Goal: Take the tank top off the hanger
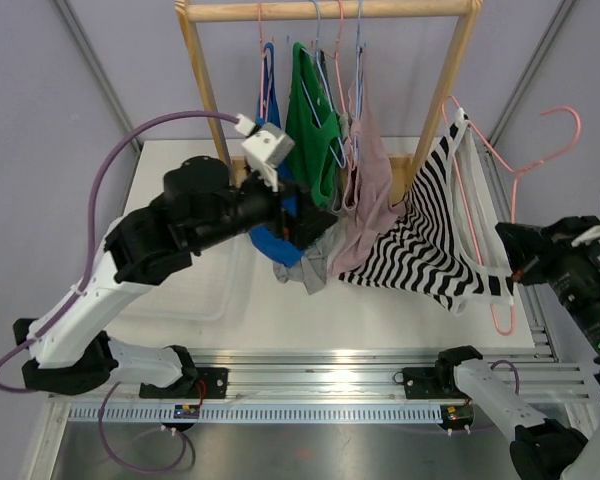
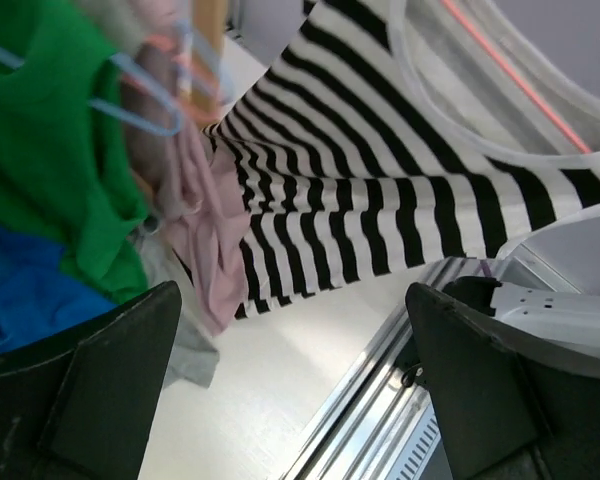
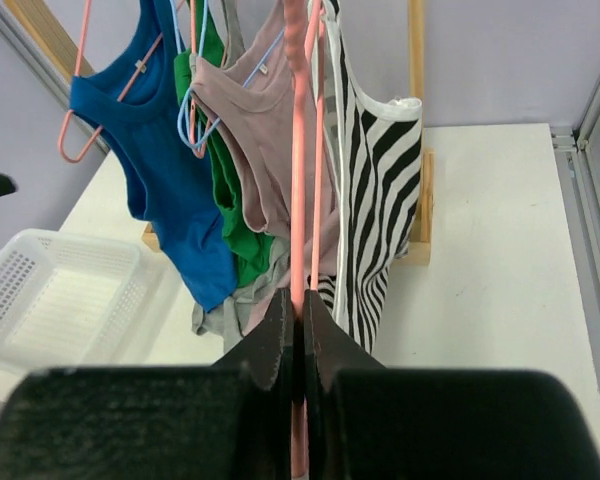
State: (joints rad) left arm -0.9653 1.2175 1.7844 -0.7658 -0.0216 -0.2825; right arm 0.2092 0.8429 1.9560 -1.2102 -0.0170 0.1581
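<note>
The striped strap on the hanger's tip is far from the robot's left gripper, so next the right gripper moves the hanger's tip nearer before the left gripper gets the strap loose.
The black-and-white striped tank top hangs stretched on a pink hanger that is off the rack, to the right of it. My right gripper is shut on one of the hanger's shoulder arms; in the right wrist view its jaws pinch the pink wire, with the striped top just right of it. My left gripper is wide open and empty, beside the hanging clothes. In the left wrist view the striped top spreads ahead of it, above the table.
A wooden rack holds blue, green, mauve and grey tops on hangers. A white basket sits on the table under my left arm. A metal rail runs along the front edge.
</note>
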